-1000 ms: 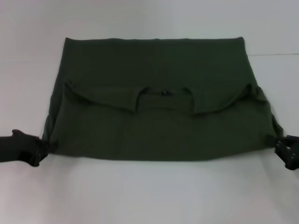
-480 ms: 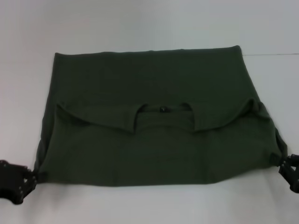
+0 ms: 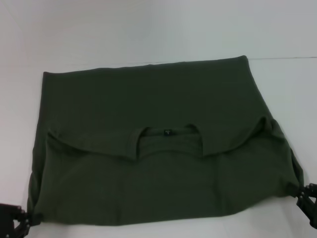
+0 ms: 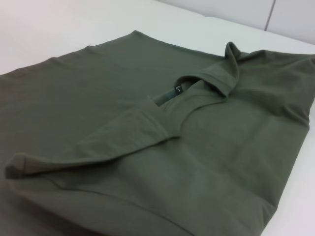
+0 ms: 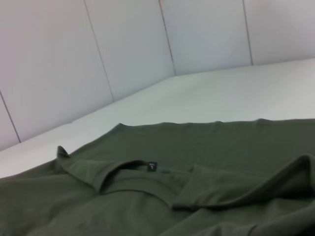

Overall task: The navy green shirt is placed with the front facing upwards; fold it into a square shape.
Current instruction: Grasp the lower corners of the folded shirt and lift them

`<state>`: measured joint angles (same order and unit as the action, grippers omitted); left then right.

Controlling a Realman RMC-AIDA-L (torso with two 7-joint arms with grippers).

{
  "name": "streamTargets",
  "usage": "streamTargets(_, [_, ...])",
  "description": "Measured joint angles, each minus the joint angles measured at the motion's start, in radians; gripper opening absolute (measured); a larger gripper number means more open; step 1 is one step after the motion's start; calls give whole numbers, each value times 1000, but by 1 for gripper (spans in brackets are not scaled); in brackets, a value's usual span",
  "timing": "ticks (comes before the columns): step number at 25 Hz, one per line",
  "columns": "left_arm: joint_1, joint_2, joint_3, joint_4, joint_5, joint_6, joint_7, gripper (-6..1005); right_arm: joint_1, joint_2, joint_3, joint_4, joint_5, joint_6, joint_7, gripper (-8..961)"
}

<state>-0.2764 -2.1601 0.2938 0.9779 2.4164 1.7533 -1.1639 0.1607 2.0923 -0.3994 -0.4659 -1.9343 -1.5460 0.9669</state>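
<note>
Next, I pull both corners even toward me before I fold them to the shirt's far edge, because the shirt's near edge is at a slant toward the shirt's corner in my right gripper.
The dark green shirt lies flat on the white table, folded over on itself with plain green cloth up. Its neck opening and small dark label sit at the middle, and the sleeves are tucked in. My left gripper is shut on the shirt's near left corner at the picture's lower edge. At the near right corner my right gripper is shut on the cloth as well. The left wrist view looks across the shirt to the label. The right wrist view shows the shirt and its collar fold.
Bare white table surrounds the shirt on the far side and both sides. A thin seam line crosses the table at the far right. Pale wall panels stand behind the table in the right wrist view.
Both grippers have pulled back toward the table's near edge, dragging the folded shirt with them. Its far edge now lies clearly closer to me.
</note>
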Motion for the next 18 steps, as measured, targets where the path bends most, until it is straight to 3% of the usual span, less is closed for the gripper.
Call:
streamTargets(13, [21,6,-35,-17,29,50,96,44,-100,-2,11,0,-46,-79,-98,51])
streamTargets(18, [15,10,-38,-4,119,126,150,44,-134,-4,15,-4,-69,-101,-113,51])
